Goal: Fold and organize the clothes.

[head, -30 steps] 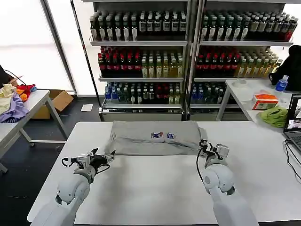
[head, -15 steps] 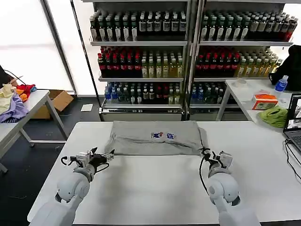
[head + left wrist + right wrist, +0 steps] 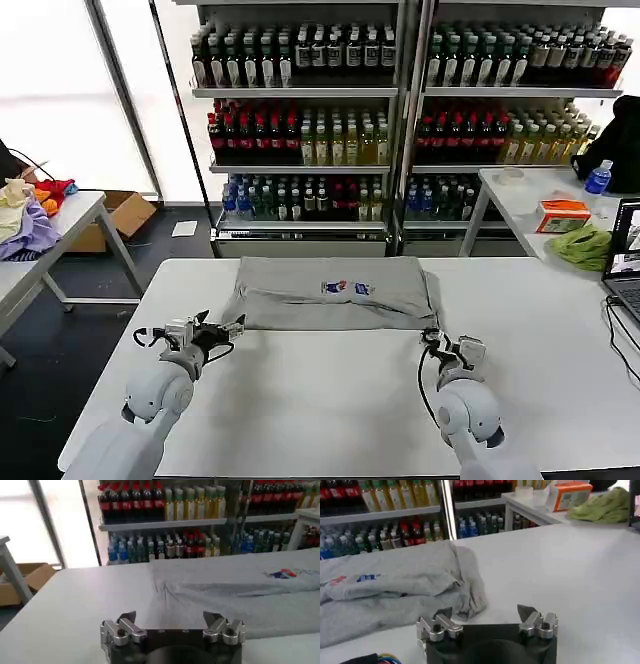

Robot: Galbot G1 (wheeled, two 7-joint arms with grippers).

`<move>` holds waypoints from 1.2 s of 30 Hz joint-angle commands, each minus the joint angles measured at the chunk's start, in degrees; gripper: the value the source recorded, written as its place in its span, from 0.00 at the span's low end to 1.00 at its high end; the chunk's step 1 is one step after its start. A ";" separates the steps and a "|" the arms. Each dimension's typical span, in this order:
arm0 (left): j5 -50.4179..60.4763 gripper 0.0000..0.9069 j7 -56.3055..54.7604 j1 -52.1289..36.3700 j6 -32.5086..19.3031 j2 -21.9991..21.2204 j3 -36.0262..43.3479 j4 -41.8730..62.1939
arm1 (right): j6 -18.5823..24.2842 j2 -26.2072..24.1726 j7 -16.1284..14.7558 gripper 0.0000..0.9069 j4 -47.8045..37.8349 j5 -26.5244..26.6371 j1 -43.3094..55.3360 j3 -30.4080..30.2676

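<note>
My gripper will make more cloth slide up into view when it pulls, because the light grey T-shirt (image 3: 330, 298) reaches the table's far edge (image 3: 330, 258) and more of it is hidden behind there.
The light grey T-shirt (image 3: 330, 290) lies folded into a wide band across the far half of the white table, its small red and blue print (image 3: 347, 288) facing up. My left gripper (image 3: 232, 326) hovers just off the shirt's near left corner, open and holding nothing. My right gripper (image 3: 432, 338) sits a little in front of the shirt's near right corner, also open and holding nothing. In the left wrist view the shirt (image 3: 235, 592) spreads beyond the open gripper (image 3: 170, 617). The right wrist view has the shirt's bunched sleeve end (image 3: 465, 587) just ahead of the open gripper (image 3: 481, 612).
The white table (image 3: 330, 400) has bare surface in front of the shirt. Shelves of bottles (image 3: 300, 130) stand behind it. A side table on the right holds a green cloth (image 3: 583, 245), an orange box (image 3: 563, 213) and a laptop (image 3: 625, 255). Coloured garments (image 3: 30, 215) lie on a table at left.
My right gripper has drawn back from the shirt's right corner toward the near edge of the table, empty. The left gripper has barely shifted. The shirt lies as before.
</note>
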 commanded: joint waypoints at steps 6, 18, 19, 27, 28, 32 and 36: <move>-0.49 1.00 0.01 -2.18 -0.10 0.01 0.55 2.12 | -0.01 0.06 -0.15 1.00 -1.73 0.06 3.01 -0.28; -0.53 1.00 0.31 -2.48 -0.20 -0.17 0.59 3.22 | 0.01 0.80 -0.18 1.00 -6.89 -0.35 6.83 -0.31; -0.53 1.00 0.30 -2.56 -0.23 -0.21 0.56 3.48 | 0.01 0.86 -0.22 1.00 -7.16 -0.39 6.93 -0.22; -0.46 1.00 0.28 -2.66 0.12 0.23 0.37 5.56 | 0.04 1.83 -0.66 0.84 -8.23 -0.69 6.78 -0.43; -0.48 0.98 0.27 -2.53 0.29 0.33 0.43 5.51 | 0.03 1.85 -0.66 0.80 -8.30 -0.67 6.74 -0.47; -0.72 0.79 0.32 -1.86 0.71 0.39 0.81 5.46 | 0.04 1.68 -0.67 0.76 -8.68 -0.60 6.60 -0.67; -1.52 0.39 0.40 -1.77 0.95 0.01 0.84 5.47 | 0.02 1.31 -0.71 0.48 -8.78 -0.58 6.56 -1.12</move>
